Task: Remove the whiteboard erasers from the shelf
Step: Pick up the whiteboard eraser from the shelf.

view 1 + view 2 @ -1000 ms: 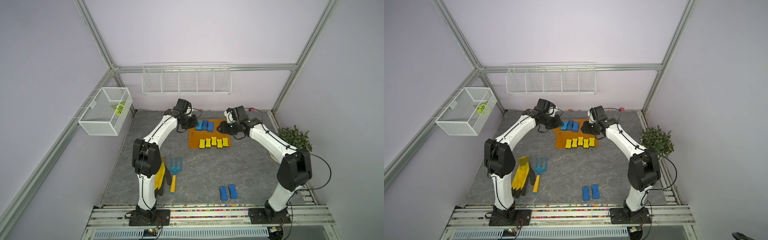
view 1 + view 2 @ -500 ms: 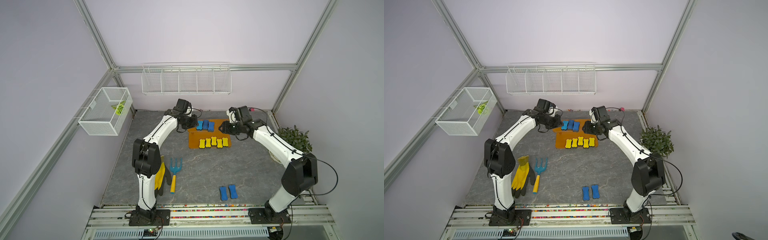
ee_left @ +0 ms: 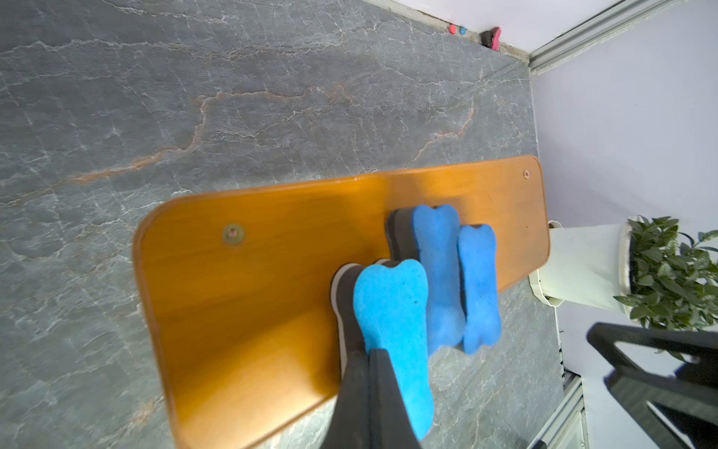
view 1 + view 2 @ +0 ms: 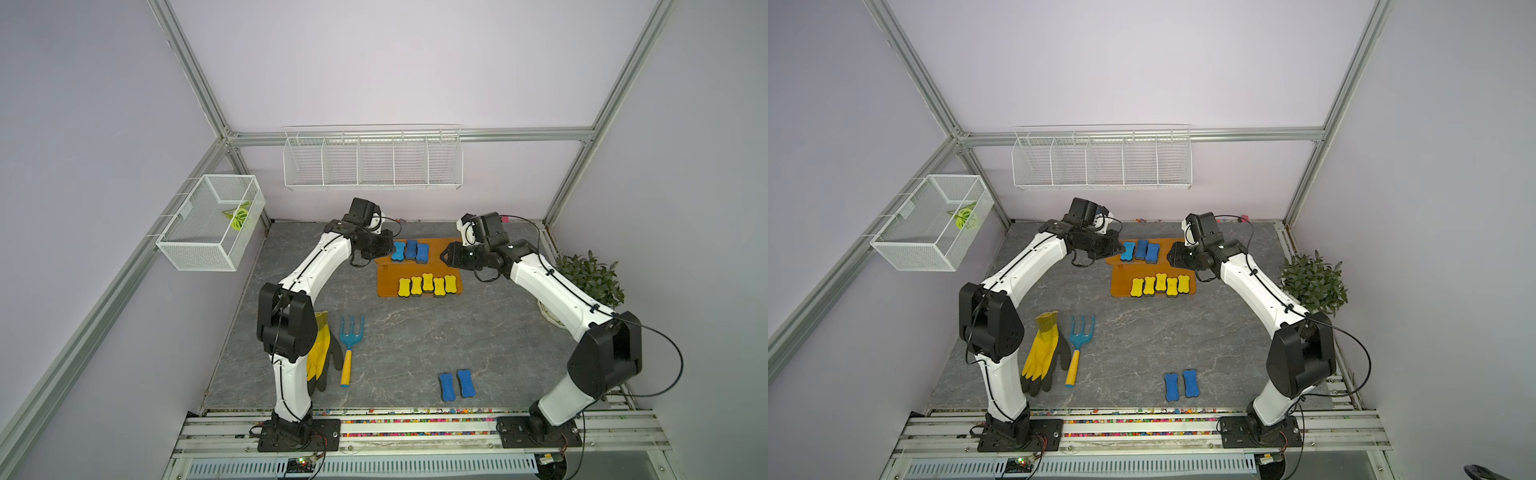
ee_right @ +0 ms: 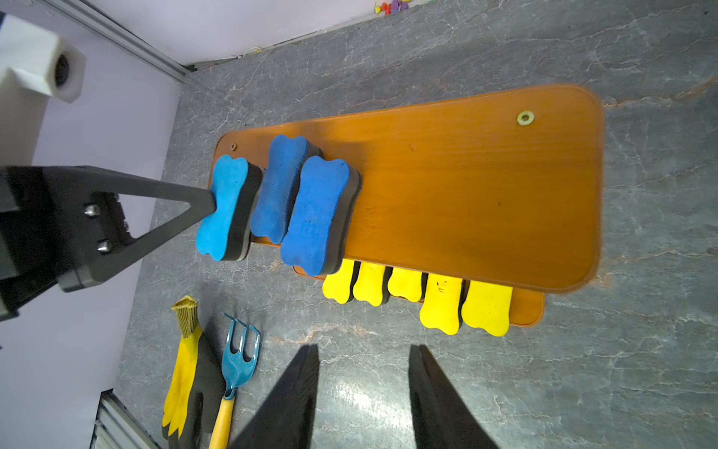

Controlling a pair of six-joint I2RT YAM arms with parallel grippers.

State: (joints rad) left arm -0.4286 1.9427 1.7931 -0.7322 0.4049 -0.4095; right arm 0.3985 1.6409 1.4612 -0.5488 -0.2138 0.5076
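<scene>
The light-blue eraser's narrow middle (image 4: 397, 252) is in my left gripper's fingers, so that gripper should keep going to the open spot (image 4: 384, 377) beside the hand rake and let go of the eraser there.
The orange-brown shelf (image 4: 442, 246) stands at the back middle of the table. Three blue whiteboard erasers sit on its upper board, the lightest one (image 3: 390, 311) nearest my left arm and overhanging the board's front edge. Several yellow erasers (image 4: 427, 284) line the lower board. Two more blue erasers (image 4: 456, 385) lie on the table near the front. My left gripper (image 3: 369, 352) is shut on the light-blue eraser (image 5: 223, 210), its fingers pinching it at its waist. My right gripper (image 5: 363, 348) is open and empty, off the shelf's right end (image 5: 505, 194).
A yellow and black glove (image 4: 320, 353) and a blue hand rake (image 4: 350, 345) lie at the front left. A potted plant (image 4: 590, 278) stands at the right edge. A white wire rack (image 4: 372, 162) hangs on the back wall and a mesh basket (image 4: 212, 224) on the left wall.
The right arm's forearm and elbow have swung outward to the right while its gripper stays by the shelf's right end. The left arm has stayed at the blue erasers.
</scene>
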